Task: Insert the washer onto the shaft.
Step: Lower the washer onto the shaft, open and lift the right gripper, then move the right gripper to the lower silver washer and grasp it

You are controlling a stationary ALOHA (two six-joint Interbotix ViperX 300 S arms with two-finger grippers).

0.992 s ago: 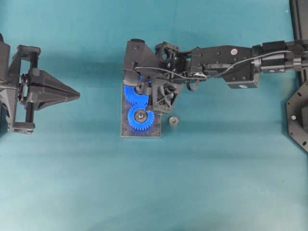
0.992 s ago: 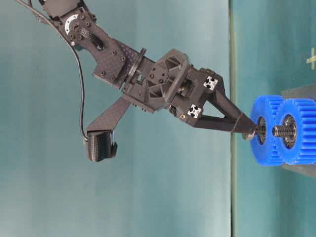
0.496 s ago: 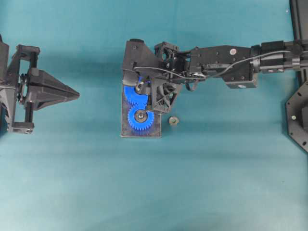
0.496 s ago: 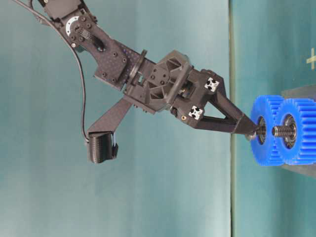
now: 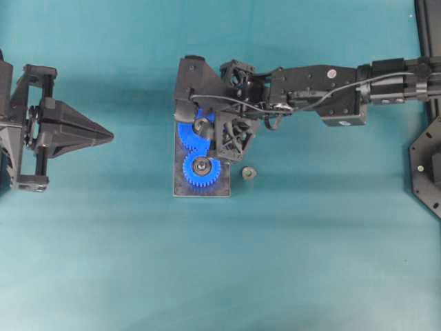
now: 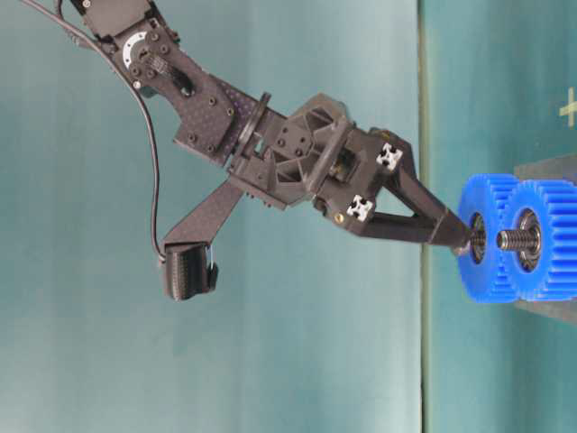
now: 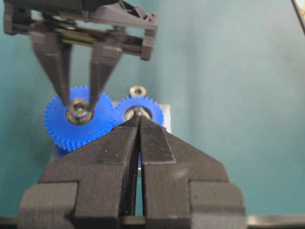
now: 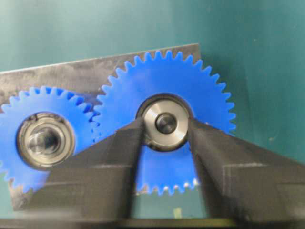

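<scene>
The small steel washer will stay on the larger blue gear when I lift my open right gripper away, because that gear's shaft already sits in the washer's hole.
The silver washer (image 8: 164, 107) lies flat on the hub of the larger blue gear (image 8: 209, 95), with the shaft (image 8: 165, 123) end showing through its hole. My right gripper (image 8: 167, 127) is open, and its fingers stand close on either side of the washer's rim. From above, that gripper (image 5: 202, 127) hangs over the far gear on the dark base plate (image 5: 220, 189). The left wrist view shows the same washer (image 7: 78, 112) between the right gripper's fingertips (image 7: 80, 104). My left gripper (image 5: 110, 136) is shut with nothing in it, far to the left.
A second blue gear (image 5: 201, 167) with its own threaded shaft (image 6: 514, 239) meshes with the first on the plate. A small dark round part (image 5: 249, 173) lies on the teal table just right of the plate. Black frame parts (image 5: 427, 165) stand at the right edge.
The right gripper's fingers have spread a little and let go of the washer, which stays on the shaft. The left arm has not moved.
</scene>
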